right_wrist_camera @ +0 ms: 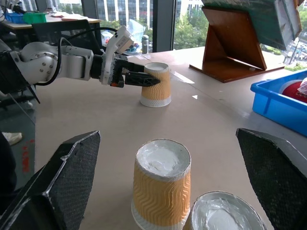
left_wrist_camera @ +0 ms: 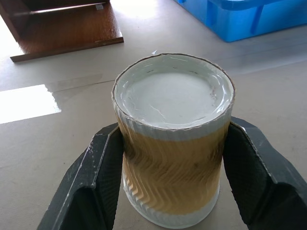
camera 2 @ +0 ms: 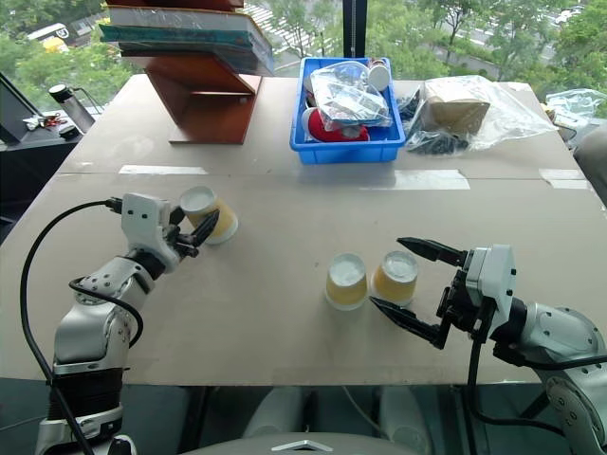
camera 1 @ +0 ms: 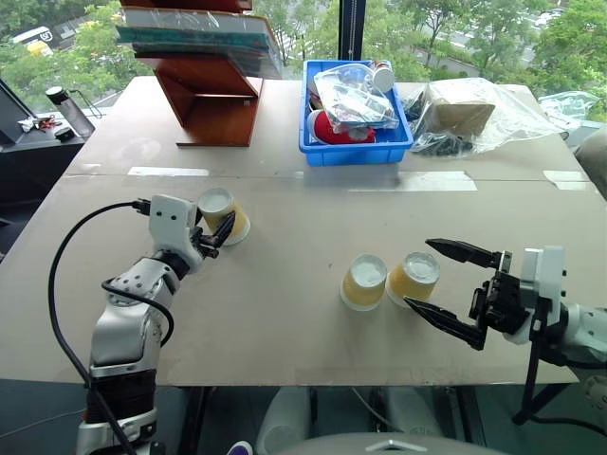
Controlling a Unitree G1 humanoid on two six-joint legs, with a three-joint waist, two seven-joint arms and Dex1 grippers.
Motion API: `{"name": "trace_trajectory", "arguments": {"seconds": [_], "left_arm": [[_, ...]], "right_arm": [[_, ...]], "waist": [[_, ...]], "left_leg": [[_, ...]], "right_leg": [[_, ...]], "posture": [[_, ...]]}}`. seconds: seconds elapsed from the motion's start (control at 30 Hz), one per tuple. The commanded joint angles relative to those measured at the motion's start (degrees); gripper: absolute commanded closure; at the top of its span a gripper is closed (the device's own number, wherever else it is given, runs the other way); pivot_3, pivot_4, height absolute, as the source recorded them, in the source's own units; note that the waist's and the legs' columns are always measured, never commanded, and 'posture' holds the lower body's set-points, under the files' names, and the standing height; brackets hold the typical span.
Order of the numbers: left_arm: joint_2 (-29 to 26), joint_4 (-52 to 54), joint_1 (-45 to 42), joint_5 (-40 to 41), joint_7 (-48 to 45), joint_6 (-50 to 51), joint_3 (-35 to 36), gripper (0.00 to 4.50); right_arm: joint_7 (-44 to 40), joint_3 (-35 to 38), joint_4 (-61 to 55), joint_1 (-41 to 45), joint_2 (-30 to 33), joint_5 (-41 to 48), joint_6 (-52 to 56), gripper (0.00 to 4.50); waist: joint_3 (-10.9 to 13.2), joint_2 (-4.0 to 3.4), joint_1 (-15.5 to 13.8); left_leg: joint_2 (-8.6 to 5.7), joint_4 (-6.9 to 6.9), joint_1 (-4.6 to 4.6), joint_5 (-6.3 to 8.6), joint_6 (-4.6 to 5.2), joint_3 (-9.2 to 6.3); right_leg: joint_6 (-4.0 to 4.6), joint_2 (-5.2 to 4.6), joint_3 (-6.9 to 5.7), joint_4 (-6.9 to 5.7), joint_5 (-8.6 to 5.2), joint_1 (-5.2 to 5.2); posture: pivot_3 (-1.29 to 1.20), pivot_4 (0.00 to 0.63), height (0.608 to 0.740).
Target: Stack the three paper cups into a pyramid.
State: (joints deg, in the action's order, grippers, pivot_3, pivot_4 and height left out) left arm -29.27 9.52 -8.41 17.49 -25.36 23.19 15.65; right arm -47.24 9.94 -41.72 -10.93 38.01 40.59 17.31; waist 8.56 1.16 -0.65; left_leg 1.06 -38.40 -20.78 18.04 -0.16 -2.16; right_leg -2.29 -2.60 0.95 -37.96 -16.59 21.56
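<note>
The free cups (camera 1: 388, 284) touch side by side, white ends up. I should keep carrying the held cup with my left gripper until its rim rests across both tops (camera 1: 394, 266).
Three paper cups with tan ribbed walls stand white end up on the table (camera 1: 285, 322). My left gripper (camera 1: 224, 227) is shut on the left cup (camera 1: 216, 204), its black fingers (left_wrist_camera: 103, 163) pressed against both side walls while the cup rests on the table. The other two cups (camera 1: 365, 282) (camera 1: 414, 277) stand side by side, touching, right of centre. My right gripper (camera 1: 418, 273) is open wide just to their right, its fingers spread level either side of the nearer cup (right_wrist_camera: 223, 213) without touching it.
A blue bin (camera 1: 356, 154) of bagged items sits at the back centre. A wooden stand (camera 1: 213, 100) holding books is at the back left, and a plastic bag (camera 1: 465, 109) at the back right. The table's near edge runs just below both arms.
</note>
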Motion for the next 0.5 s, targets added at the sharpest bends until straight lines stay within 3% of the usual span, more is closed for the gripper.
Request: {"name": "trace_trajectory", "arguments": {"seconds": [0.03,0.3,0.5], "left_arm": [[-1.5,5.1,-0.6,5.3,-5.7,-0.6,0.9,1.74],[-7.0,13.1,-7.4,24.8,-21.1,15.1,-4.1,1.74],[-9.0,12.8,-18.5,32.7,-29.0,22.9,-10.0,1.74]], "right_arm": [[0.1,1.6,-1.8,-0.3,0.3,0.7,-0.5,0.00],[1.1,3.1,-2.1,-3.6,-0.4,-0.7,-1.6,0.00],[2.8,5.8,-4.5,-9.1,-1.4,-1.9,-2.5,0.00]], "waist": [[0.0,0.00,0.0],[0.0,0.00,-0.1],[0.0,-0.02,0.2]], "left_leg": [[0.01,0.00,0.00,0.00,0.00,0.00],[0.07,-0.01,-0.03,-0.01,-0.01,-0.01],[-0.07,-0.01,-0.03,-0.01,-0.01,-0.01]], "right_leg": [[0.00,0.00,0.00,0.00,0.00,0.00],[0.00,0.00,-0.03,0.00,0.00,-0.01],[-0.01,0.04,-0.02,0.00,-0.01,-0.01]], "posture": [[0.00,0.150,0.740],[0.00,0.150,0.740],[0.00,0.150,0.740]]}}
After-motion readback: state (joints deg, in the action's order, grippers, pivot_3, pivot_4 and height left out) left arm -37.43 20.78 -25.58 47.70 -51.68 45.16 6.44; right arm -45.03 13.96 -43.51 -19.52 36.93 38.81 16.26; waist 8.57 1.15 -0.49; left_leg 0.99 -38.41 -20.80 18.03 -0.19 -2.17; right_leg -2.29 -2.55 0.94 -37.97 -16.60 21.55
